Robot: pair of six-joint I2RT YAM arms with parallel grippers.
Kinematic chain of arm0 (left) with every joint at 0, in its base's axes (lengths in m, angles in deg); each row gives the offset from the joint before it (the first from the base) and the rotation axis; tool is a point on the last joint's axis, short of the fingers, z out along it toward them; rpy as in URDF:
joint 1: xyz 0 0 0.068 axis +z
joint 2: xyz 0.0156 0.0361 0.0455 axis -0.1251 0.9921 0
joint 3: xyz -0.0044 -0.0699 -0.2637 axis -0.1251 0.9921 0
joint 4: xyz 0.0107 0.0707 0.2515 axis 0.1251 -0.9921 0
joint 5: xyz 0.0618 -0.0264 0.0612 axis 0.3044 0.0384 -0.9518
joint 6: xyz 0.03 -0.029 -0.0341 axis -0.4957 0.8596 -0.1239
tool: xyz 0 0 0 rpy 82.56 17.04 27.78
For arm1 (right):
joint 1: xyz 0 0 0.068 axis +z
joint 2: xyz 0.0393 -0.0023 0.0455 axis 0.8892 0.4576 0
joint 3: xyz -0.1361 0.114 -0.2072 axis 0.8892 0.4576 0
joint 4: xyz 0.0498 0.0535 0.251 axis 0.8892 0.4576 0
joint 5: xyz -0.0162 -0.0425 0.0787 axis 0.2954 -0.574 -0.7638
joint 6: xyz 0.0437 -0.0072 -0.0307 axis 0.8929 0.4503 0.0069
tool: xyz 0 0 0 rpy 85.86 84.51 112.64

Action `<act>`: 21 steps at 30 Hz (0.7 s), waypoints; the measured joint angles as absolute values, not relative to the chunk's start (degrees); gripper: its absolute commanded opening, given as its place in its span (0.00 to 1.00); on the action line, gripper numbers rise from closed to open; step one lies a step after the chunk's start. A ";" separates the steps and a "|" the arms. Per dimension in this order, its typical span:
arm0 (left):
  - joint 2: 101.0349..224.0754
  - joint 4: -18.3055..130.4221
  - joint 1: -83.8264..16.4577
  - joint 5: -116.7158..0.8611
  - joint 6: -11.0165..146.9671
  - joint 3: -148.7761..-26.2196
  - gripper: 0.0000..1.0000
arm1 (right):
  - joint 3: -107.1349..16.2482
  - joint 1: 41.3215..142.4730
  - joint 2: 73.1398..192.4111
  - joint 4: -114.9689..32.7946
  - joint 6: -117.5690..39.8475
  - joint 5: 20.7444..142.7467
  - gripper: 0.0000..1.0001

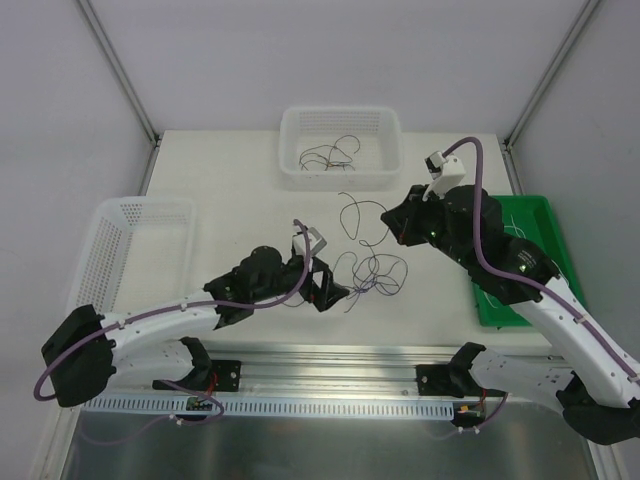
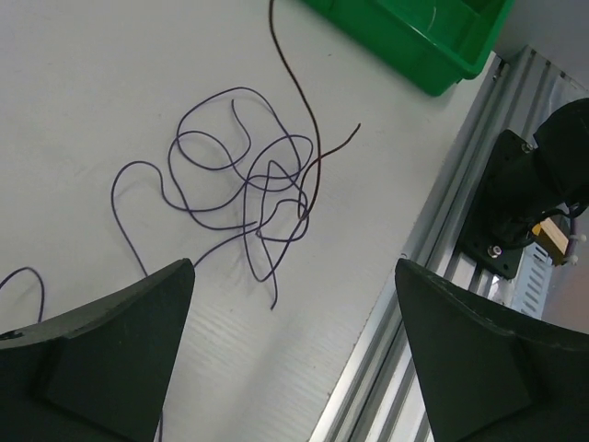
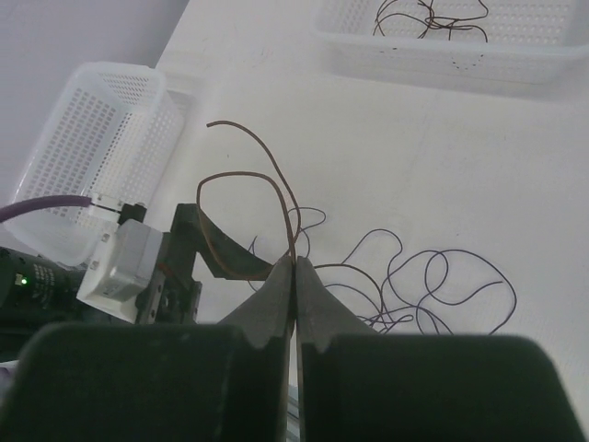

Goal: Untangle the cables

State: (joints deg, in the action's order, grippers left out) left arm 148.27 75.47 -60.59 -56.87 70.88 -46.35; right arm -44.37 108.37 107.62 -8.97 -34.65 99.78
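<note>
A loose end [image 2: 355,131] sticks out over the purple loops. The brown cable [image 2: 304,97] will come free and leave the purple tangle behind when I pull.
A tangle of thin purple cables [image 1: 378,272] lies on the white table between the two arms, also seen in the left wrist view [image 2: 248,175] and the right wrist view [image 3: 433,285]. My right gripper [image 1: 393,227] is shut on a thin brown cable [image 3: 248,175], pinched at the fingertips [image 3: 294,262]. That brown cable [image 1: 344,215] loops up and away from the tangle, and its other part [image 2: 294,83] crosses the purple loops. My left gripper [image 1: 335,290] hovers just left of the tangle, jaws wide open [image 2: 294,267] with nothing between them.
A white basket [image 1: 340,178] at the back holds several loose cables. Another white basket [image 1: 140,215] stands at the left. A green tray [image 1: 535,215] sits at the right, under the right arm. The aluminium rail [image 2: 442,249] runs along the table's near edge.
</note>
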 measured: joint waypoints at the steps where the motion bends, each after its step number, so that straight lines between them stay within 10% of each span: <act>1: 149.85 77.33 -61.73 -57.78 70.83 -46.46 0.90 | -44.37 108.37 107.59 -8.95 -34.50 99.54 0.01; 14: 169.69 88.24 -69.25 -65.94 68.76 -55.64 0.65 | -44.35 108.37 105.69 -9.37 -32.79 97.46 0.01; 21: 173.30 89.11 -71.02 -68.30 67.51 -57.26 0.00 | -43.57 108.37 103.99 -9.17 -33.12 98.34 0.01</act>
State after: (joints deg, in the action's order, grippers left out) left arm 173.30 89.11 -71.02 -68.30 67.51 -57.26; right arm -43.57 108.37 103.99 -9.17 -33.12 98.34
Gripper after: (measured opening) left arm 0.119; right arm 0.019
